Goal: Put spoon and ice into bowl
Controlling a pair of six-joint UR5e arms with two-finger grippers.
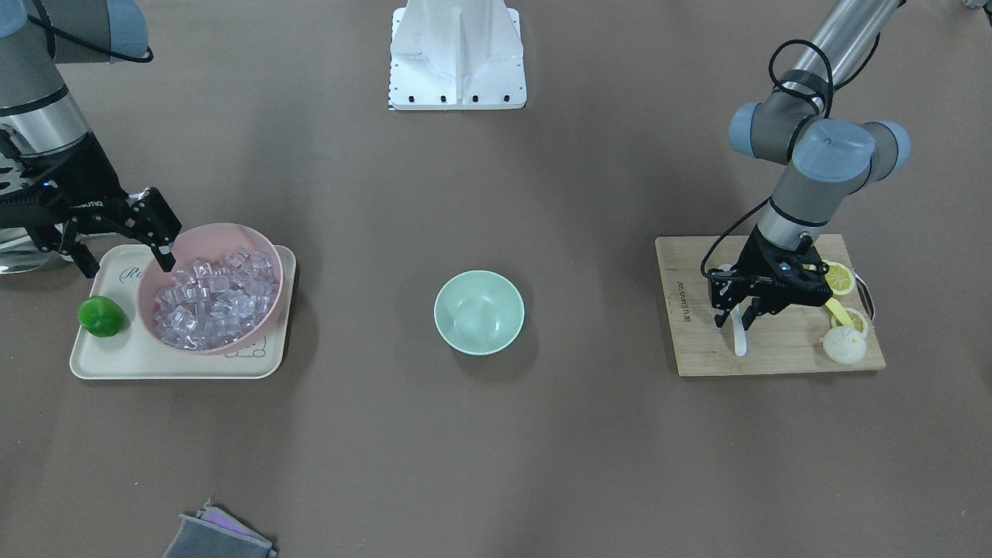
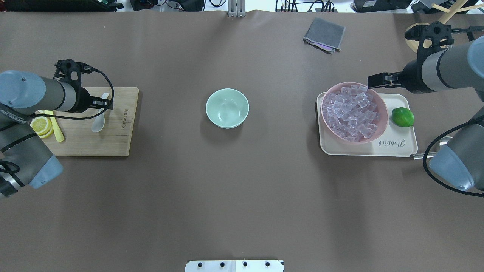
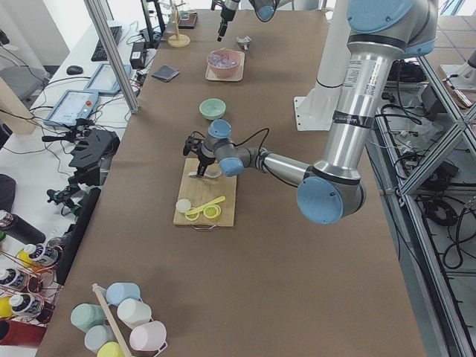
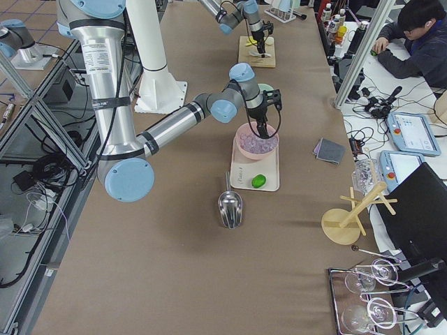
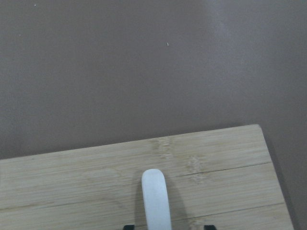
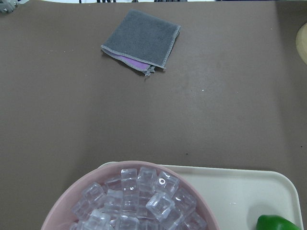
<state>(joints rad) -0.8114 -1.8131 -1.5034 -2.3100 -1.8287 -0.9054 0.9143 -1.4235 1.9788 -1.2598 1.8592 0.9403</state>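
Note:
The white spoon seems as long as the mint-green bowl (image 1: 479, 312) is across, so its handle (image 1: 740, 339) should lean over the bowl's rim when the robot lowers the spoon in.
The white spoon (image 1: 740, 339) lies on a wooden cutting board (image 1: 775, 356). My left gripper (image 1: 738, 311) is open and low over it, a finger on each side of the handle. The left wrist view shows the handle (image 5: 156, 201) between the two fingertips. The spoon's scoop shows in the overhead view (image 2: 97, 124). The ice (image 1: 213, 298) is several clear cubes piled in a pink bowl (image 1: 232, 232). My right gripper (image 1: 125, 260) is open and empty, at the pink bowl's rim above the cubes. The mint-green bowl (image 1: 479, 311) stands empty mid-table between the two arms.
Lemon slices (image 1: 839, 277), a yellow utensil (image 1: 837, 308) and a white onion bulb (image 1: 844, 346) share the board. The pink bowl and a lime (image 1: 101, 315) sit on a cream tray (image 1: 155, 364). A grey cloth (image 2: 324, 34), a metal scoop (image 4: 230, 206) and the robot base (image 1: 457, 54) are nearby.

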